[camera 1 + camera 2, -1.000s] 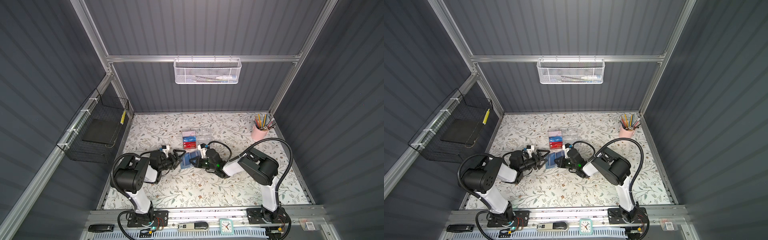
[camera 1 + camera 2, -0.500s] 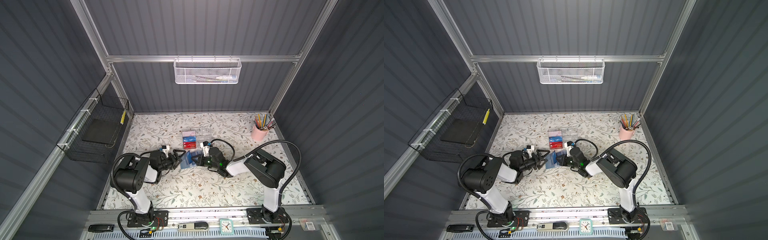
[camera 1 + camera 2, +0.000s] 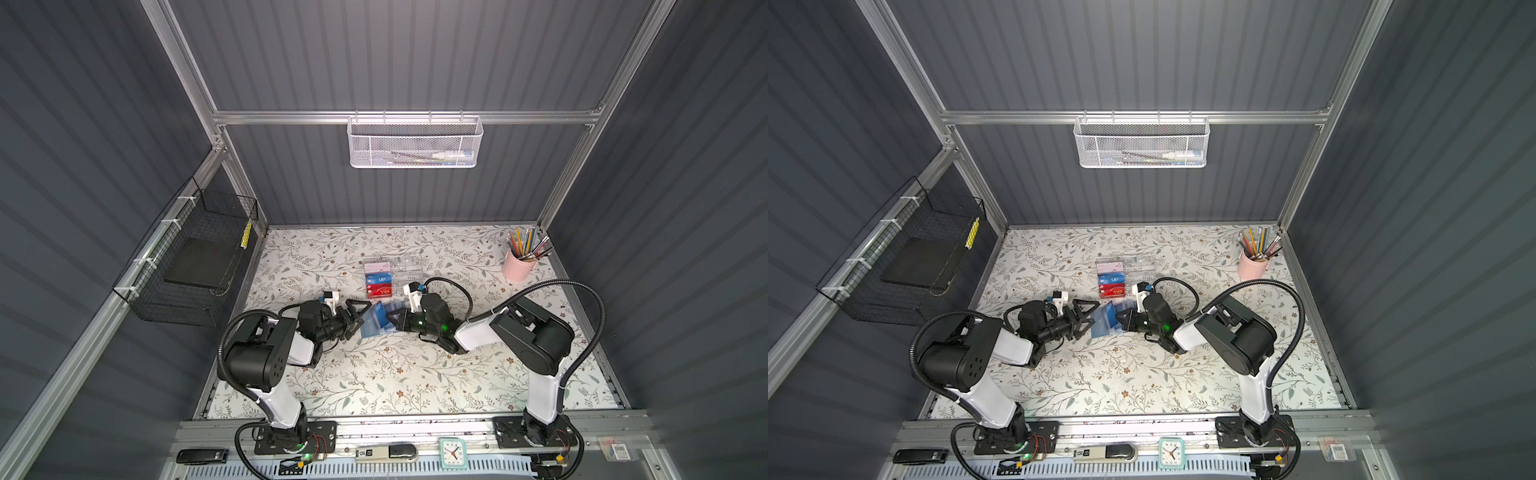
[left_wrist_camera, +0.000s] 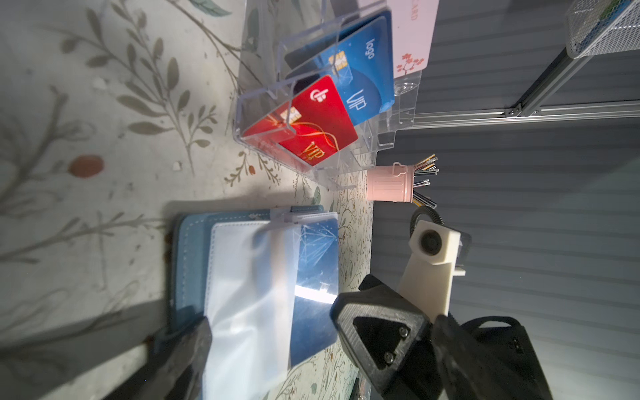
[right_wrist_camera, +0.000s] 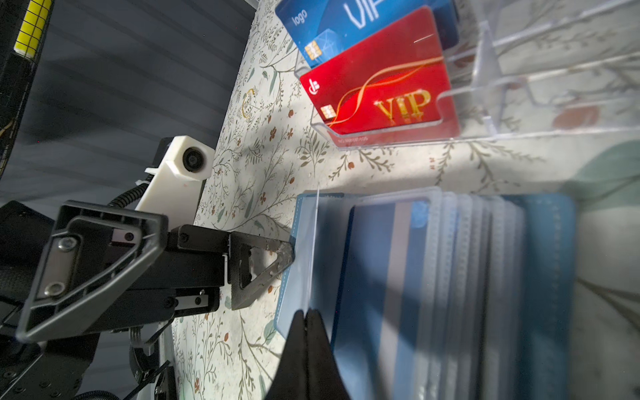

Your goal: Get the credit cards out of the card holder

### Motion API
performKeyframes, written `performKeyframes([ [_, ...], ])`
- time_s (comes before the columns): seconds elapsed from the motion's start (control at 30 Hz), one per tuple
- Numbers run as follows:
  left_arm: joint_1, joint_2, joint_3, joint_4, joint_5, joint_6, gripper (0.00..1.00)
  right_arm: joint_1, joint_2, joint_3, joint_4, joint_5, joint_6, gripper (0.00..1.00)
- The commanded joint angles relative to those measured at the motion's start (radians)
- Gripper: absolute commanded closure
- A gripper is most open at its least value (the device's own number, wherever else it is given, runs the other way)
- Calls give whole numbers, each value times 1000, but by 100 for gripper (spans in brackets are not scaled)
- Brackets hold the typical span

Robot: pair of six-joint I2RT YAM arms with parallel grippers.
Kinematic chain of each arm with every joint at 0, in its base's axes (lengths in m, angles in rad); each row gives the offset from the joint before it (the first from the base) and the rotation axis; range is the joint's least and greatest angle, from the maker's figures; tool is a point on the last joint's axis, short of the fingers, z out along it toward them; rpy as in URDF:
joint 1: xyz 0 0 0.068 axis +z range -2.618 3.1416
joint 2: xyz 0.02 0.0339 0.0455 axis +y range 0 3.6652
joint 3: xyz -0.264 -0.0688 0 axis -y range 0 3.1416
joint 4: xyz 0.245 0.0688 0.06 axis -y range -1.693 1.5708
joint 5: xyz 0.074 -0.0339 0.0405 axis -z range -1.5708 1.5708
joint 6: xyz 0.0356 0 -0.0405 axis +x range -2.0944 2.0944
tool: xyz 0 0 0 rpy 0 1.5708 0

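Observation:
I should hold the sleeve down (image 4: 233, 307) with my left gripper while my right gripper pulls, because the clear sleeve is rising with the blue credit card (image 4: 314, 286) in my right gripper.
The slate-blue card holder (image 3: 371, 327) (image 3: 1101, 327) lies open on the floral table between both grippers. Its see-through sleeves (image 5: 464, 277) are fanned out. A blue credit card (image 5: 377, 277) (image 4: 317, 256) with a grey stripe sits in the outermost sleeve. My right gripper (image 5: 306, 313) (image 3: 388, 318) is shut on a thin clear sleeve and holds it on edge. My left gripper (image 3: 360, 318) (image 3: 1086, 319) is open at the holder's left edge. One of its fingers (image 5: 268, 263) touches that edge.
A clear acrylic box (image 3: 409, 270) just behind the holder holds a red VIP card (image 5: 381, 83), a blue VIP card (image 4: 360, 79) and a pink-white card. A pink pencil cup (image 3: 515, 266) stands at the back right. A black wire basket (image 3: 195, 266) hangs on the left wall.
The right arm's elbow has swung a little to the right while its gripper stays shut at the holder. The left arm's elbow has moved very slightly to the left.

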Motion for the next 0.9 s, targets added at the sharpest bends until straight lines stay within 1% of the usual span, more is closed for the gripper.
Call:
performKeyframes([
  [0.0, 5, -58, 8, -194, 5, 43, 0, -10, -18, -15, 13, -17, -11, 100],
  [0.17, 5, -209, 61, -376, 7, 77, 0, -17, -24, -25, 28, -27, -8, 100],
  [0.33, -8, -290, 118, -453, 0, 65, 0, -21, -36, -32, 25, -31, -12, 100],
  [0.4, -24, -290, 143, -472, -12, 69, 0, -23, -36, -35, 26, -31, -11, 100],
  [0.5, -66, -251, 172, -466, -36, 74, 0, -24, -37, -38, 32, -31, -12, 100],
  [0.6, -104, -188, 182, -418, -56, 63, 0, -26, -38, -42, 31, -31, -14, 100],
  [0.7, -108, -138, 166, -349, -60, 42, 0, -29, -41, -43, 21, -31, -18, 100],
  [0.87, -108, -128, 152, -373, -71, 79, 0, -35, -42, -43, 7, -31, -27, 100],
])
